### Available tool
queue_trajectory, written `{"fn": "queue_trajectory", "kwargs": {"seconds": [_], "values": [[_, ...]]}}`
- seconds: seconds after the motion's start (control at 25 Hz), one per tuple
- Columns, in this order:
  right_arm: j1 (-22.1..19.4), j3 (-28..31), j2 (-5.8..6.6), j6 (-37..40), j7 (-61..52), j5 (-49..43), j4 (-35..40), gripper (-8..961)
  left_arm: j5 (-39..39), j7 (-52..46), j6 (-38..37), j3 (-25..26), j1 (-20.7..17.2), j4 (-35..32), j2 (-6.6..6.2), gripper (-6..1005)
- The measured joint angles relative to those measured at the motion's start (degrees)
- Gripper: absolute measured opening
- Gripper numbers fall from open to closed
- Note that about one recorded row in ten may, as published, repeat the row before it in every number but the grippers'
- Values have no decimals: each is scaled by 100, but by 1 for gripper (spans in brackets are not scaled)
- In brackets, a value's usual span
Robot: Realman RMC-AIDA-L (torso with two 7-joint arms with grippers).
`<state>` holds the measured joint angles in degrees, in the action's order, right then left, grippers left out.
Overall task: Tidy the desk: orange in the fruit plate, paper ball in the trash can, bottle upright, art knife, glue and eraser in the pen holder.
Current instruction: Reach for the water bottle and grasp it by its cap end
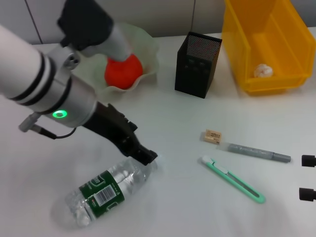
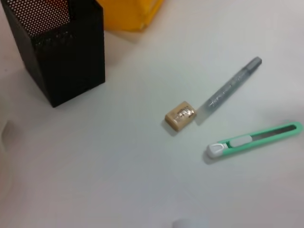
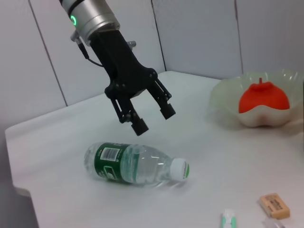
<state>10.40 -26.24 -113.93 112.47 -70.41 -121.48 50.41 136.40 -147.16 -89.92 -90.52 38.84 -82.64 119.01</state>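
Note:
My left gripper's open fingers are above the bottle's cap end [image 3: 178, 169], which lies free, so I should keep lowering them until they straddle the neck [image 3: 164, 167], then close.
A clear bottle [image 1: 106, 190] with a green label lies on its side at the front left. My left gripper [image 1: 145, 157] hovers just above its cap end, and in the right wrist view this gripper [image 3: 153, 118] is open and clear of the bottle [image 3: 133, 164]. The orange [image 1: 123, 69] sits in the pale fruit plate [image 1: 148, 44]. The paper ball [image 1: 263, 70] lies in the yellow trash can [image 1: 291, 74]. The eraser [image 1: 213, 136], grey glue stick [image 1: 254, 152] and green art knife [image 1: 232, 178] lie on the table in front of the black mesh pen holder [image 1: 197, 64]. My right gripper [image 1: 308, 177] is open at the right edge.
The left wrist view shows the pen holder [image 2: 61, 52], eraser [image 2: 180, 115], glue [image 2: 230, 88] and knife [image 2: 254, 140] on the white table, with the yellow bin [image 2: 128, 14] behind. The table's front left corner lies near the bottle.

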Motion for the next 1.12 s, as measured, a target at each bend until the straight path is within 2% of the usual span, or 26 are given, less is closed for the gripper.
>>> {"fn": "queue_trajectory", "kwargs": {"seconds": [0.24, 0.4, 0.8, 1.12], "values": [[44, -13, 10, 9, 5, 0, -39, 772, 200, -601, 84, -470, 226, -13, 8, 845], [62, -24, 6, 26, 7, 0, -38, 770, 569, -1024, 366, -998, 238, 28, 15, 844], [110, -43, -34, 19, 72, 0, -91, 766, 922, -1620, 1326, -2123, 321, 480, 17, 842], [132, -38, -58, 29, 72, 2, -93, 762, 947, -1684, 1653, -2416, 378, 829, 17, 841]]}}
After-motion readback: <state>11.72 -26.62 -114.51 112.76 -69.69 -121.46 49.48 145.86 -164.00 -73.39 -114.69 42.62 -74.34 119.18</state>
